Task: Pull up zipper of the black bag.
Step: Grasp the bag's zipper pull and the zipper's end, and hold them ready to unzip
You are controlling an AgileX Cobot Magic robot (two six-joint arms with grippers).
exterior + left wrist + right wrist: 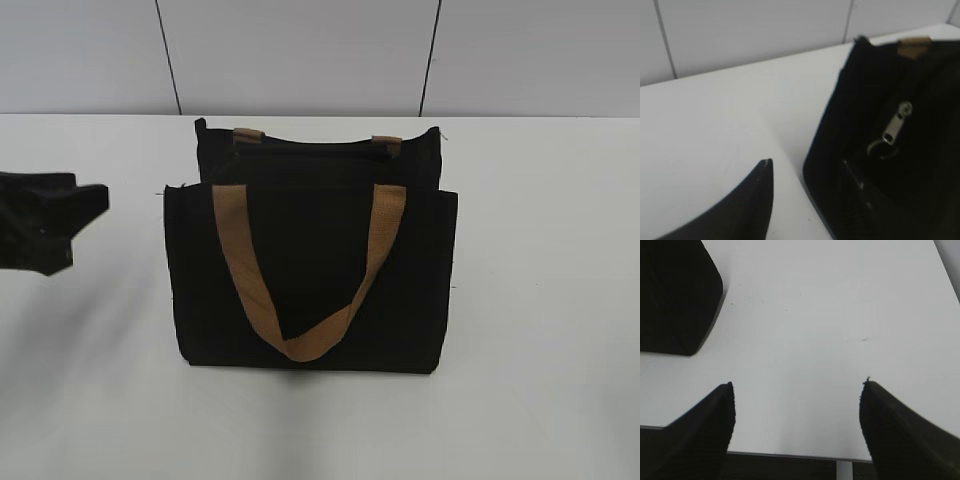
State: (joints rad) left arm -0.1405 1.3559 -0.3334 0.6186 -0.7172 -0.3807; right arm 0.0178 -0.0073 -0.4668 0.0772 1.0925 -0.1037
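Note:
My gripper will make the black fabric tab (851, 152) swing up and bring the zipper with it when it lifts the tab, because the silver zipper (897, 123) hangs down the black bag's end.
The black bag (310, 270) stands upright in the middle of the white table, its tan front handle (300, 345) hanging down in a V. In the left wrist view the bag's end (900, 85) fills the right side, and the small silver zipper (894, 128) hangs on it near the top edge. My left gripper (807, 172) is open and empty, one finger over the table, the other still short of the bag. It also shows at the left of the exterior view (85, 215). My right gripper (796, 390) is open and empty over bare table; a bag corner (675, 295) lies at its upper left.
A white tiled wall (300, 50) rises behind the table. The table's front edge (790, 456) runs just under my right gripper's fingers. The rear handle's tan ends (248, 135) show at the bag's top.

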